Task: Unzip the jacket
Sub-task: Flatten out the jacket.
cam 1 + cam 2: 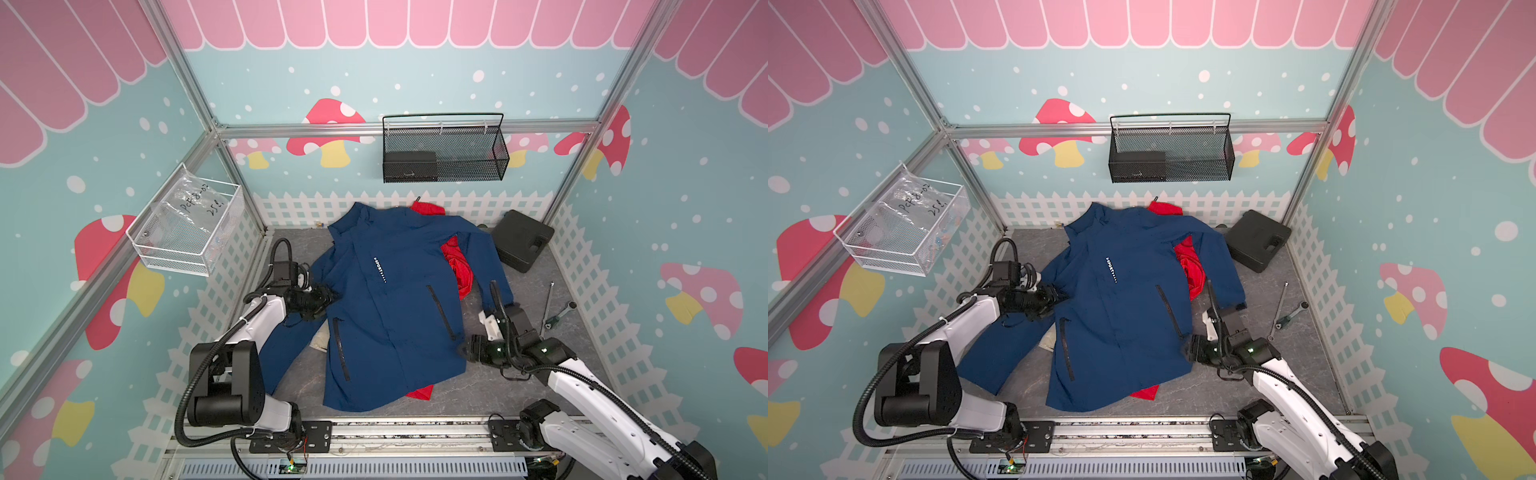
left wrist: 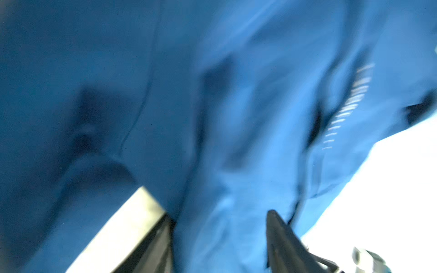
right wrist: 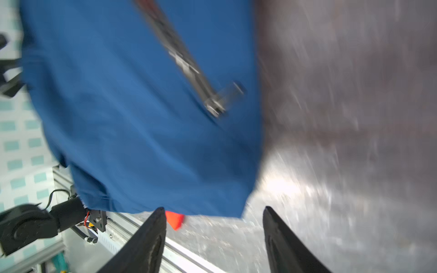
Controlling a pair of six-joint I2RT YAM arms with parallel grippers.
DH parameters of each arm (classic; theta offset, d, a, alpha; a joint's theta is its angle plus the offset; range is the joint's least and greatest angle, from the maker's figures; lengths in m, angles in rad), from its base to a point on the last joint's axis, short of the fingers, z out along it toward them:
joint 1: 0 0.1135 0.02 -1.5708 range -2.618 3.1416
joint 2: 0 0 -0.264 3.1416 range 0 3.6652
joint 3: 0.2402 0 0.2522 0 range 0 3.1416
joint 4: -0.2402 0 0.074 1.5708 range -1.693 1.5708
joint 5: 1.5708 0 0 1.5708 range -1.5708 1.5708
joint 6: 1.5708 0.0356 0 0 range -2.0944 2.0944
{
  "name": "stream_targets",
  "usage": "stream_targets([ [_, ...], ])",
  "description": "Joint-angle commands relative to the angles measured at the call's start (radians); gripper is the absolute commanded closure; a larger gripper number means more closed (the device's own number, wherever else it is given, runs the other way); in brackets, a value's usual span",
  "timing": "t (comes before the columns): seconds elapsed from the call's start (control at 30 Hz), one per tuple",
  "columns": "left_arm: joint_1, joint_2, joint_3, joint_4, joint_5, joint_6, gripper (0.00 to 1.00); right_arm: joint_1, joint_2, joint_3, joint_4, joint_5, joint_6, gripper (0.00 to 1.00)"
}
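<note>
The jacket's collar [image 1: 353,219] is flopped over the top of the main zipper, so my left gripper should grab the collar's near edge [image 1: 338,232] and lift it before unzipping.
The navy blue jacket [image 1: 399,316] [image 1: 1121,316] lies front up on the grey table, its front closed from collar to hem. The main zipper's pull does not show. My left gripper [image 1: 330,296] [image 1: 1061,297] is at the jacket's left armpit. In the left wrist view the left gripper [image 2: 220,217] stands open, with blurred blue cloth [image 2: 212,118] lying between its fingers. My right gripper [image 1: 462,348] [image 1: 1185,347] is at the jacket's right side edge near the hem. It is open [image 3: 214,210] over bare table, with a pocket zipper [image 3: 189,66] just beyond.
Red cloth [image 1: 457,266] shows under the jacket at the collar, right side and hem. A black case [image 1: 521,241], a wrench [image 1: 559,316] and a thin rod [image 1: 547,305] lie at the right. A black mesh basket [image 1: 444,149] and a white wire basket [image 1: 187,228] hang on the walls.
</note>
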Motion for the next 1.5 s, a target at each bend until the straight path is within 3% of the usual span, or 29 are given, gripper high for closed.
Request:
stream_targets([
  [0.0,0.01,-0.027,0.135,-0.049,-0.039,0.094,0.3,-0.003,0.116,0.144,0.147,-0.06,-0.195,0.3],
  [0.23,0.009,0.195,0.372,-0.011,-0.073,0.167,0.27,-0.004,0.515,0.485,0.319,-0.226,-0.413,0.29],
  [0.47,0.009,0.459,0.551,0.116,-0.06,0.239,0.28,-0.004,0.809,0.762,0.459,-0.287,-0.448,0.28],
  [0.67,0.01,0.639,0.676,0.223,-0.044,0.174,0.28,-0.004,0.926,0.807,0.654,-0.253,-0.426,0.27],
  [0.87,0.01,0.73,0.711,0.361,-0.006,0.065,0.29,-0.002,1.038,0.861,0.719,-0.294,-0.384,0.28],
  [1.1,0.012,0.843,0.809,0.397,0.027,0.005,0.43,0.017,1.075,0.864,0.806,-0.308,-0.369,0.28],
  [1.3,0.012,0.924,0.917,0.355,0.049,-0.006,0.46,0.028,1.082,0.872,0.808,-0.294,-0.377,0.28],
  [1.37,0.012,0.951,0.953,0.331,0.069,-0.009,0.56,0.03,1.084,0.878,0.809,-0.29,-0.378,0.28],
  [1.47,0.012,0.965,0.982,0.321,0.102,-0.017,0.79,0.031,1.092,0.893,0.809,-0.286,-0.387,0.29],
])
